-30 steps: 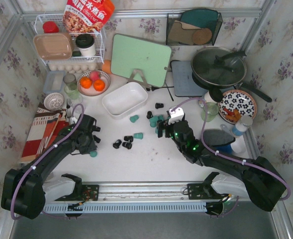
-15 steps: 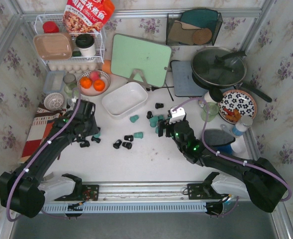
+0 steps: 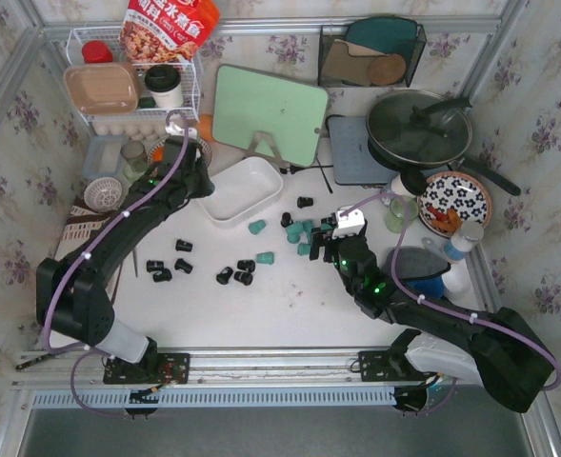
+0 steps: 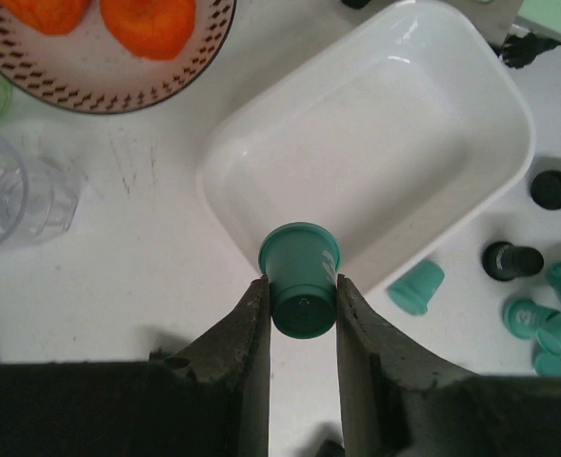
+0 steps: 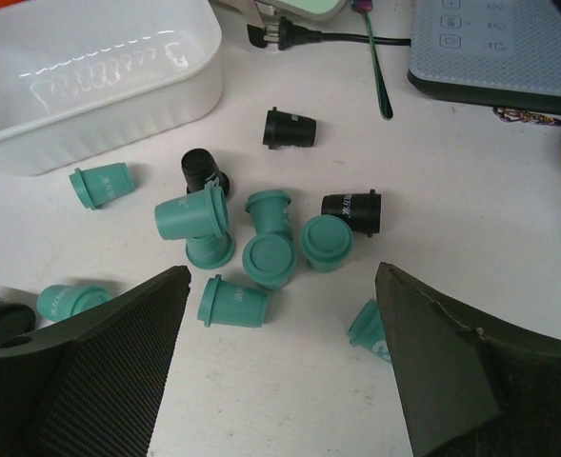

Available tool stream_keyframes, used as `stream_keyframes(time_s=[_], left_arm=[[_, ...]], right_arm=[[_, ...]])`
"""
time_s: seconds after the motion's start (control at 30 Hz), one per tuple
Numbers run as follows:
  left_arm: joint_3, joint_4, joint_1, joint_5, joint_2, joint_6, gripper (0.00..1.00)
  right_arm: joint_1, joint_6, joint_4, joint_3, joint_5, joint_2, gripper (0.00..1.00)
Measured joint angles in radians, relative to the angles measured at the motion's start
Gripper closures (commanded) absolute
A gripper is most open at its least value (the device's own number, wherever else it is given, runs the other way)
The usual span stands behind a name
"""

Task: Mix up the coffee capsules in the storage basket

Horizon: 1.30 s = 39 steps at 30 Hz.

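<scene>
The teal capsule point(image 4: 301, 276) is at the storage basket's near rim with the storage basket's bottom point(image 3: 238, 197) clear ahead, so my left gripper should continue over that rim and release inside.
The white storage basket point(image 3: 240, 190) sits on the table left of centre and is empty; it also shows in the left wrist view point(image 4: 375, 162) and the right wrist view point(image 5: 90, 67). My left gripper point(image 3: 196, 183) point(image 4: 301, 305) is shut on a teal capsule point(image 4: 301, 278), held just short of the basket's near rim. Teal and black capsules point(image 3: 299, 231) lie loose on the table, with more black ones point(image 3: 234, 275) further left. My right gripper point(image 3: 335, 238) point(image 5: 280, 352) is open and empty, just short of a teal cluster point(image 5: 266, 248).
A bowl of oranges point(image 3: 178, 158) point(image 4: 118, 29) and glass jars point(image 3: 133, 157) stand left of the basket. A green cutting board point(image 3: 269, 112), a power cable point(image 5: 328, 38), a grey induction cooktop point(image 3: 356, 150), a lidded pan point(image 3: 418, 126) and a flowered plate point(image 3: 454, 202) lie behind and right.
My left arm has lifted a teal capsule from the table's left side and swung it up and right to the basket's near edge. My right gripper has shifted slightly right.
</scene>
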Motion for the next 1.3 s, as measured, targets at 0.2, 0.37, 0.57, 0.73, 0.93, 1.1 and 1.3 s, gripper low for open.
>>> stream_keyframes(time_s=[0.2, 0.37, 0.57, 0.73, 0.93, 1.1, 1.3], left_arm=[[0.049, 0.067, 0.0, -0.009, 0.13, 0.023, 0.8], [0.102, 0.076, 0.0, -0.01, 0.249, 0.025, 0.78], [0.155, 0.079, 0.0, -0.01, 0.343, 0.033, 0.68], [0.185, 0.079, 0.0, -0.018, 0.389, 0.032, 0.58], [0.193, 0.079, 0.0, -0.033, 0.395, 0.03, 0.46], [0.218, 0.078, 0.0, -0.043, 0.394, 0.03, 0.34], [0.215, 0.063, 0.0, -0.054, 0.352, 0.031, 0.29]], right_arm=[[0.0, -0.004, 0.001, 0.007, 0.014, 0.033, 0.13], [0.0, -0.015, 0.002, 0.01, 0.023, 0.047, 0.12], [0.0, -0.018, 0.001, 0.019, 0.029, 0.077, 0.12], [0.0, -0.019, 0.001, 0.025, 0.029, 0.089, 0.12], [0.0, -0.021, 0.001, 0.03, 0.028, 0.098, 0.11], [0.0, -0.021, 0.0, 0.031, 0.027, 0.1, 0.11], [0.0, -0.021, -0.003, 0.034, 0.018, 0.1, 0.11]])
